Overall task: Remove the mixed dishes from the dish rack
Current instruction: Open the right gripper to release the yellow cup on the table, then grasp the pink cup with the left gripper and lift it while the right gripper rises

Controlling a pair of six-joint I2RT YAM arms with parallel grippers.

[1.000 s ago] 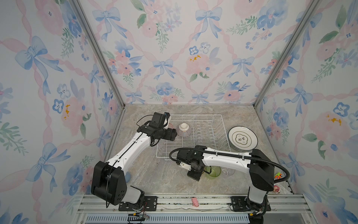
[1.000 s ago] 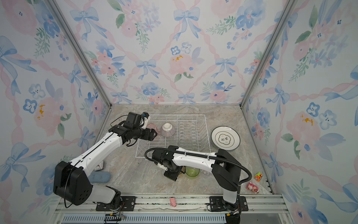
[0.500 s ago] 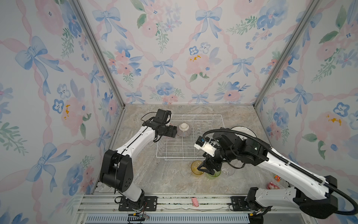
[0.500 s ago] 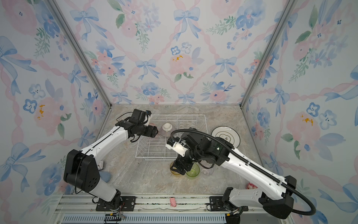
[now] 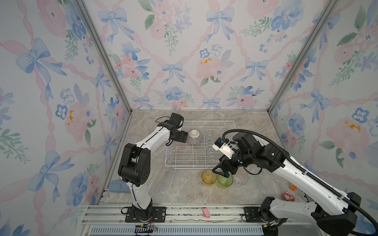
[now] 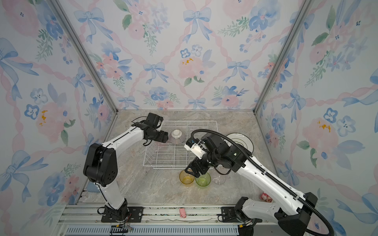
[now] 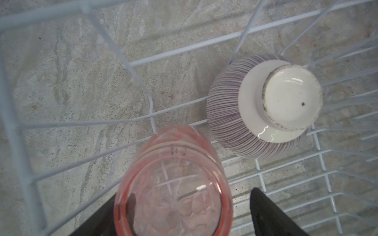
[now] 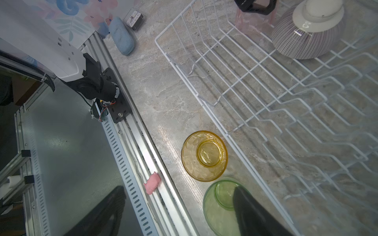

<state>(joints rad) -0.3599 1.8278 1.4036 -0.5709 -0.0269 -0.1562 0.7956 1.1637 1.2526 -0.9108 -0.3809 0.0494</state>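
The pink tumbler point(image 7: 175, 177) stands upside down at the end of the rack far from my right gripper, so next my left gripper picks it up, tips it level and hands it over.
The white wire dish rack point(image 5: 169, 163) holds an upturned pink-striped bowl point(image 5: 194, 136) and, beside it, an upturned pink tumbler point(image 7: 173, 183). My left gripper point(image 7: 180, 204) straddles that tumbler with its jaws open, and one finger point(image 7: 266, 210) stands clear of the glass. In both top views the tumbler is mostly hidden under this gripper point(image 5: 185, 137). In front of the rack, the yellow point(image 5: 209, 176), green point(image 5: 225, 180) and clear point(image 5: 241, 178) tumblers stand upright on the counter. My right gripper point(image 5: 219, 173) hovers open above the yellow and green ones, holding nothing. A white plate point(image 6: 243, 141) lies right of the rack.
A blue case point(image 5: 118, 186) lies at the counter's front left, with a small clear box point(image 8: 134, 18) next to it. A pink toy point(image 5: 206, 212) rests on the front rail, and other small toys point(image 5: 287, 196) sit at the front right. Papered walls close in three sides.
My right gripper has opened, let go of the yellow tumbler and risen above it. The left gripper has moved down and sideways beside the bowl and stayed open.
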